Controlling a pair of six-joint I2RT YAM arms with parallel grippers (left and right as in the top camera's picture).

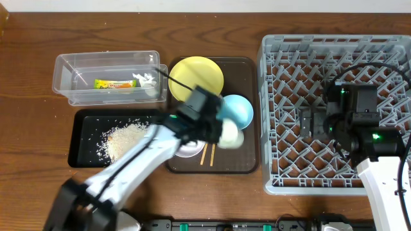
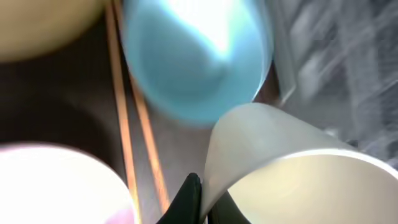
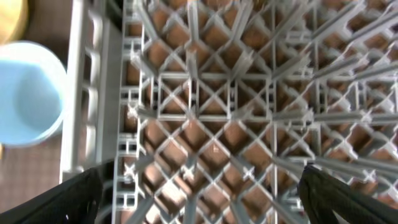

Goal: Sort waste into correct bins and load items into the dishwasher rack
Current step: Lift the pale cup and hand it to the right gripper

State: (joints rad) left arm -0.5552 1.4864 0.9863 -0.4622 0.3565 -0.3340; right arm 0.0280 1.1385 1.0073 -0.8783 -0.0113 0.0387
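Observation:
My left gripper has the small pale cup by its rim, short of the rack [image 1: 282, 122]. My right gripper should therefore grip the cup's free side [image 1: 234, 138] and load it.
My left gripper [image 1: 221, 131] is shut on the rim of the small pale cup [image 1: 231, 135] and holds it over the brown serving tray [image 1: 247, 168]; in the left wrist view the jaws [image 2: 202, 199] pinch the cup wall [image 2: 292, 168]. The light-blue bowl [image 1: 236, 109] [image 2: 193, 62], the yellow plate [image 1: 196, 76], the white-pinkish bowl [image 2: 56, 183] and the chopsticks [image 1: 207, 154] [image 2: 121, 118] sit on that tray. My right gripper [image 3: 199, 193] is open and empty over the grey dishwasher rack [image 1: 334, 45]. The wrapper [image 1: 114, 84] and tissue [image 1: 146, 80] lie in the clear tub [image 1: 64, 77]. Rice [image 1: 122, 140] lies in the black tray [image 1: 80, 157].
The rack's left wall [image 3: 87, 93] stands between the blue bowl [image 3: 28, 93] and my right gripper. Upright pegs fill the rack floor. The wooden table [image 1: 32, 128] surrounds everything.

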